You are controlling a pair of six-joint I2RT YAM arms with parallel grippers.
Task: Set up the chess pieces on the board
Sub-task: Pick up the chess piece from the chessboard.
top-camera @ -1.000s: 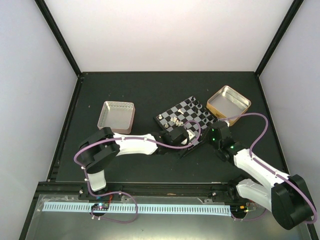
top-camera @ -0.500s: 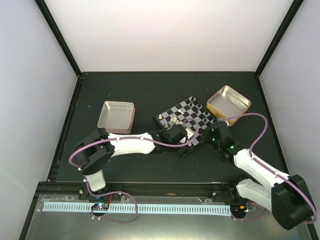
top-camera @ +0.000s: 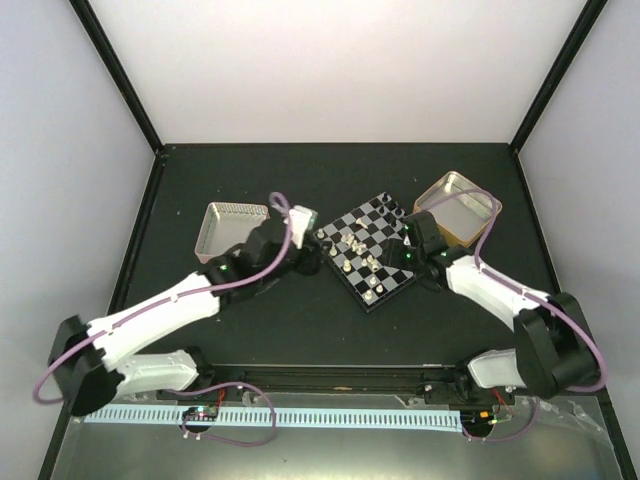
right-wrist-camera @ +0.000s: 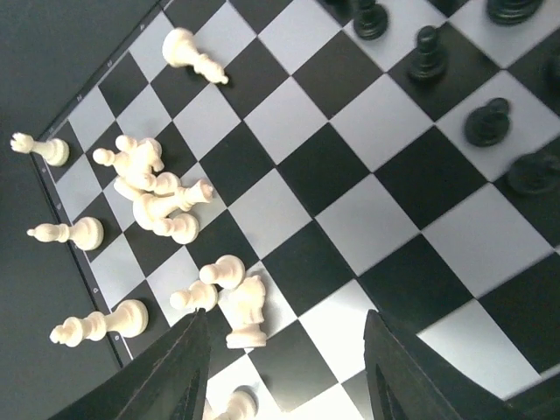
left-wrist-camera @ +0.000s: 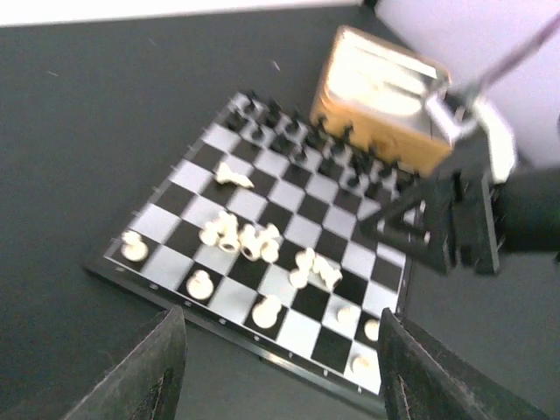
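Observation:
I should use my right gripper to pick up the white knight (right-wrist-camera: 251, 302) by its base (right-wrist-camera: 246, 337), as it lies tipped over on the board near that gripper, and pass it to my left gripper.
The board (top-camera: 385, 285) lies tilted at the table's middle. Cream-white chess pieces (top-camera: 352, 245) are on its left half: some stand along the edge, several lie toppled in a heap (right-wrist-camera: 153, 194). Black chess pieces (left-wrist-camera: 297, 140) stand in rows on the far side. My left gripper (top-camera: 310, 232) hovers open just off the board's left edge, nothing between its fingers (left-wrist-camera: 144, 376). My right gripper (right-wrist-camera: 293, 385) is open above the board's right part, with a fallen white knight (right-wrist-camera: 247, 306) close to its left finger (right-wrist-camera: 171, 376).
A silver tin (top-camera: 235, 232) sits left of the board, close behind my left wrist. A gold-sided tin (top-camera: 458, 205) stands at the board's right corner, next to my right arm (left-wrist-camera: 472, 219). White walls frame the table.
My left gripper has opened and pulled back from the board's near side to its left edge. My right gripper has moved up and left over the board.

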